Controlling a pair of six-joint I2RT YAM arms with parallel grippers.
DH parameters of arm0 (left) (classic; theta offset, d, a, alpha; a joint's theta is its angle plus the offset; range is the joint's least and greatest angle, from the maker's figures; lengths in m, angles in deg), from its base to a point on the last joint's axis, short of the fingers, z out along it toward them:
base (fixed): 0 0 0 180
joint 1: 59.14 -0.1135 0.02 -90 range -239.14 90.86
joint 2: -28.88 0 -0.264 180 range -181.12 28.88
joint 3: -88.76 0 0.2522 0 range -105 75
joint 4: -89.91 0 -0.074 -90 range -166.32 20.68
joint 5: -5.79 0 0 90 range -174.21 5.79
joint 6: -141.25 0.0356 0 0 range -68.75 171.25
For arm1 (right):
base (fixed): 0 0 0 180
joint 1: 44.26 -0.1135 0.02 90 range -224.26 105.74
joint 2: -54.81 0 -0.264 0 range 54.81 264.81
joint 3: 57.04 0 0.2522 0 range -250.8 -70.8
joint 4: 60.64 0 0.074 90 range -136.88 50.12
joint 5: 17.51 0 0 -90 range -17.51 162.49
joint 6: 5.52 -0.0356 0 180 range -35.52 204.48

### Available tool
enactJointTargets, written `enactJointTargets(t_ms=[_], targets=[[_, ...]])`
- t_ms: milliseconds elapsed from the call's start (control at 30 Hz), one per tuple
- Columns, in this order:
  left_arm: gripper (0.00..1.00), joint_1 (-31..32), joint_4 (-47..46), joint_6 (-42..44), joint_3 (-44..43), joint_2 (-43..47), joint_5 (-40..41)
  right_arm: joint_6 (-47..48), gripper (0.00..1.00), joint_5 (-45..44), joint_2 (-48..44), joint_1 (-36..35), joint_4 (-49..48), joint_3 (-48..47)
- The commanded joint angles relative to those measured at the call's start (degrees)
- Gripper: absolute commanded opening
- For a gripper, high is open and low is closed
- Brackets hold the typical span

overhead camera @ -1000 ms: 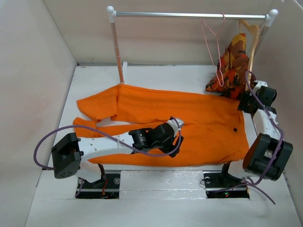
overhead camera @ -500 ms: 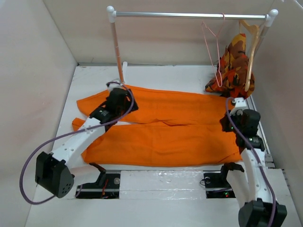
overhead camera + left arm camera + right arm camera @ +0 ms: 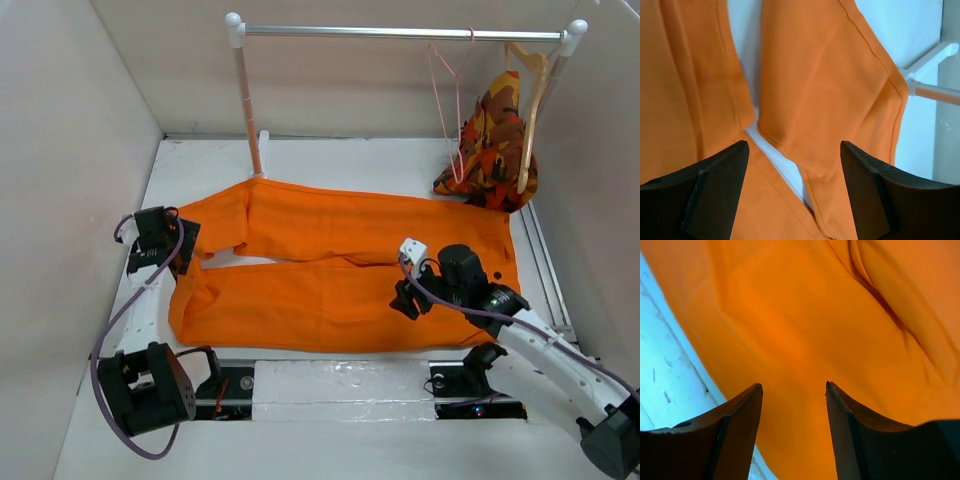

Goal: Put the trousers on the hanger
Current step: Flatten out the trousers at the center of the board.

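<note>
The far leg bends [image 3: 246, 215] toward the near leg next to the foot of the post, so my left gripper needs to pull the far leg's end [image 3: 208, 210] straight before it lifts the near cuff.
The bright orange trousers [image 3: 350, 270] lie flat across the table, legs to the left and waist to the right. The pink wire hanger [image 3: 447, 95] hangs from the rail at the back right, apart from both grippers. My left gripper [image 3: 178, 242] is open and empty at the leg cuffs. In the left wrist view its gripper [image 3: 795, 150] hovers over the two cuffs [image 3: 830, 90], with a strip of white table between them. My right gripper [image 3: 405, 297] is open and empty over the near leg. In the right wrist view its gripper [image 3: 794, 386] is just above orange cloth [image 3: 805, 315] near its front edge.
A metal rail [image 3: 400, 32] on two posts spans the back. A light wooden hanger [image 3: 530, 100] and a patterned orange-red-black garment [image 3: 490, 135] hang at its right end. The left post's foot [image 3: 932, 55] stands beside the far cuff. Walls close in left and right.
My left gripper has swung from the far leg out to the left cuff ends. My right gripper has moved from the waist's right edge leftward over the near leg. The left leg ends still lie as before.
</note>
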Motion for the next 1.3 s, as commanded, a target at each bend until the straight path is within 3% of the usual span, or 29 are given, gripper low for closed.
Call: enactJointTargets(t_ms=[0,167,233,500,533,567,667,833,967,1000,1033,1067,1167,1267], targets=[[0.70,0.4,-2.0,-5.6,0.3,-0.9,-3.8,5.1,0.59,-1.0,2.2,-3.9,-1.7,-5.5],[0.71,0.4,-5.3,-5.9,-3.0,-9.2,0.5,9.5,0.60,1.2,7.0,-6.4,-2.2,-7.8],[0.67,0.4,-2.8,-4.6,-7.7,-17.2,4.4,11.1,0.60,0.6,8.0,-6.4,-1.2,-9.6],[0.59,0.9,-3.5,-0.8,-17.2,-30.9,9.1,10.8,0.60,-1.0,10.0,-6.4,-1.3,-10.4],[0.56,0.9,-2.5,-0.3,-19.7,-34.0,9.5,10.3,0.60,-1.5,10.2,-6.4,-1.7,-10.0],[0.45,0.9,-1.9,0.9,-20.9,-35.7,9.8,9.6,0.60,-1.6,10.4,-6.4,-2.1,-10.0],[0.00,0.9,3.4,2.3,-27.9,-40.3,12.4,8.7,0.60,-2.9,11.4,-6.4,-2.0,-10.4],[0.00,3.4,9.2,12.1,-41.7,-38.0,22.2,7.4,0.60,-2.8,13.9,-6.4,-5.3,-9.0],[0.00,3.4,13.9,16.6,-47.5,-38.7,29.1,7.7,0.60,-1.2,17.3,-6.4,-7.3,-9.2],[0.06,3.4,14.3,17.8,-47.8,-39.2,29.8,7.9,0.60,-0.8,17.9,-6.4,-7.5,-9.4],[0.19,3.4,14.7,20.5,-47.8,-40.6,30.1,8.6,0.60,0.4,18.5,-6.4,-7.8,-9.6],[0.47,3.4,15.2,21.6,-48.3,-41.6,29.3,9.1,0.60,0.8,19.6,-6.4,-7.9,-9.8],[0.84,3.4,23.8,18.2,-49.6,-45.3,33.6,10.7,0.61,1.6,20.8,-6.4,-6.8,-10.7],[0.84,3.4,22.5,17.8,-44.9,-40.7,34.8,12.0,0.61,2.1,20.9,-6.4,-6.0,-11.2]])
